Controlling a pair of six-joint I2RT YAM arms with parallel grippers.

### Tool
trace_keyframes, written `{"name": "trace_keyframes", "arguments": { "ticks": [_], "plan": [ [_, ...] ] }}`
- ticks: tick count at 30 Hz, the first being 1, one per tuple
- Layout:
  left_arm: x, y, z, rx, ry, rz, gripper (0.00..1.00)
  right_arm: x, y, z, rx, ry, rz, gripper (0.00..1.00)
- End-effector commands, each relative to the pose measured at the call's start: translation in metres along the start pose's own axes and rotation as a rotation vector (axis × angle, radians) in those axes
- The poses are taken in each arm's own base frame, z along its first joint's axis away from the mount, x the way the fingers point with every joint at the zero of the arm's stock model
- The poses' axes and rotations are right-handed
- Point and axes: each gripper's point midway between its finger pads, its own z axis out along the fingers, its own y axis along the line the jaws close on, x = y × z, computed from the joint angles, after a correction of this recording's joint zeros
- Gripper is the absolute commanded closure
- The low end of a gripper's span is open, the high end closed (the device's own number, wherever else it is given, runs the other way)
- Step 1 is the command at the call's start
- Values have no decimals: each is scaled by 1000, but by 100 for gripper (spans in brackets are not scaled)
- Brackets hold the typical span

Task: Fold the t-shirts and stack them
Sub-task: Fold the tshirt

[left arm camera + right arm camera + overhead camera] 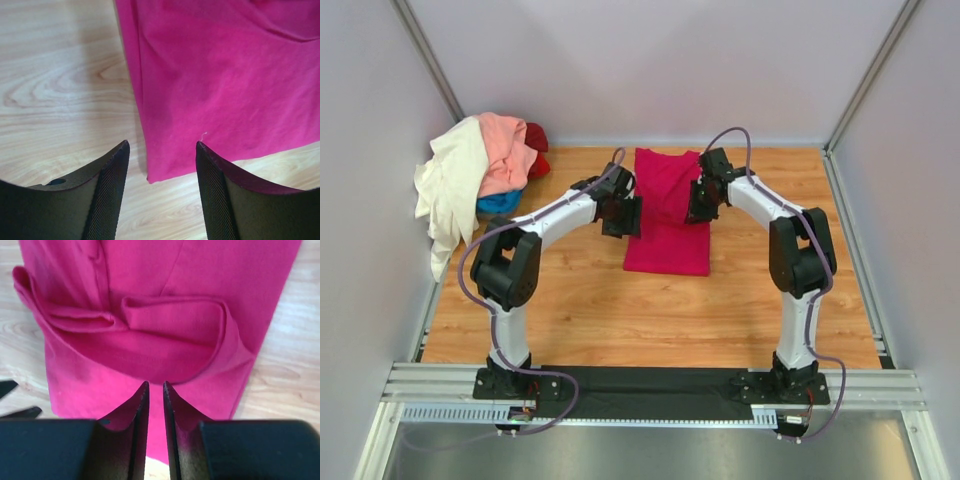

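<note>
The magenta-pink t-shirt's fold edge stands open across its middle (pixel 170 347), so my right gripper should pull the fold edge flat before both grippers pick up the t-shirt's near corners (pixel 707 272).
A magenta-pink t-shirt (pixel 668 245) lies as a long narrow strip in the middle of the table, its far part doubled back in loose folds (pixel 170 320). My left gripper (pixel 622 216) hovers at its left edge. In the left wrist view the left gripper (pixel 162 146) is open, with the shirt's corner (pixel 152 177) and bare wood between its fingers. My right gripper (pixel 700 205) is over the shirt's right side. Seen from the right wrist, this gripper (pixel 155 385) has its jaws almost together just short of a fold edge, and pink cloth shows in the thin slit.
At the back left corner lies a heap of t-shirts: cream-white (pixel 450 180), salmon pink (pixel 505 150), red (pixel 537 140) and blue (pixel 498 203). Grey walls close in the wooden table (pixel 620 310) on three sides. A metal rail (pixel 650 385) runs along the near edge.
</note>
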Motion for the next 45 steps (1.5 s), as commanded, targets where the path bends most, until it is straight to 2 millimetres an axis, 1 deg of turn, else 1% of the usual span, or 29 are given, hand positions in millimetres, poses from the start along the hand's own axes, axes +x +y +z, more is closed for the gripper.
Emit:
{"name": "trace_keyframes", "arguments": {
  "ticks": [1, 5, 6, 7, 10, 11, 12, 13, 15, 16, 19, 23, 24, 26, 27, 29, 30, 31, 32, 33, 35, 36, 37, 38, 39, 41, 42, 44, 45],
  "plan": [
    [-14, -7, -9, 31, -65, -3, 37, -19, 12, 0, -23, -13, -20, 82],
    [-9, -5, -16, 28, -71, -6, 38, -25, 8, 11, 7, 0, -29, 82],
    [-4, -3, -15, 23, -65, -7, 38, -26, 2, 19, 31, 7, -29, 81],
    [-4, -3, -17, 25, -69, -10, 38, -39, 6, 17, 33, -20, -37, 82],
    [-3, -2, -20, 21, -74, -5, 38, -49, 0, 15, 83, -18, -54, 84],
    [-3, -1, -21, 17, -76, -2, 38, -56, 5, 11, 69, -46, -64, 84],
    [-2, 1, -22, 10, -78, -1, 38, -64, 14, -5, 41, -88, -72, 83],
    [-1, 2, -22, 6, -73, 0, 38, -68, 18, -12, 28, -114, -74, 82],
    [2, 3, -20, 7, -71, -3, 38, -69, 25, -22, -7, -154, -84, 75],
    [2, 2, -20, 11, -72, -7, 38, -74, 34, -41, -27, -192, -96, 69],
    [4, 0, -18, 23, -65, -11, 39, -60, 45, -53, -44, -194, -133, 63],
    [5, 2, -18, 14, -68, -19, 40, -25, 51, -39, -57, -109, -167, 64],
    [7, 3, -18, 12, -63, -22, 40, -18, 49, -28, -52, -81, -164, 66],
    [7, 3, -21, 12, -69, -26, 41, -14, 43, -18, -32, -45, -157, 66],
    [11, 3, -21, 10, -63, -30, 41, -10, 35, -4, 0, -18, -153, 67],
    [11, 4, -27, 6, -72, -33, 41, -19, 37, 2, 0, -17, -159, 67],
    [17, 8, -27, -5, -63, -40, 41, -17, 31, 16, 13, 11, -152, 68],
    [18, 8, -30, -8, -68, -42, 41, -19, 30, 21, 17, 16, -147, 68],
    [18, 9, -35, -10, -81, -43, 41, -33, 33, 19, 10, -5, -143, 68],
    [24, 12, -36, -17, -73, -48, 41, -31, 25, 34, 27, 20, -131, 68],
    [27, 14, -43, -21, -87, -51, 41, -48, 24, 33, 30, 0, -113, 67],
    [36, 19, -42, -31, -73, -55, 41, -49, 18, 42, 40, 11, -104, 67],
    [38, 19, -43, -33, -78, -62, 41, -53, 16, 43, 46, 10, -101, 66],
    [39, 21, -47, -37, -90, -66, 41, -54, 12, 42, 58, 18, -98, 66],
    [49, 25, -45, -44, -75, -68, 42, -62, 17, 36, 55, -3, -109, 66],
    [49, 25, -46, -36, -102, -74, 41, -64, 19, 23, 51, -18, -124, 64],
    [57, 28, -43, -34, -92, -71, 41, -68, 24, 7, 31, -54, -137, 58],
    [53, 25, -42, -15, -122, -81, 41, -74, 28, -8, 10, -116, -161, 45],
    [55, 25, -41, -7, -124, -83, 41, -80, 32, -32, 13, -167, -171, 37]
  ]
}}
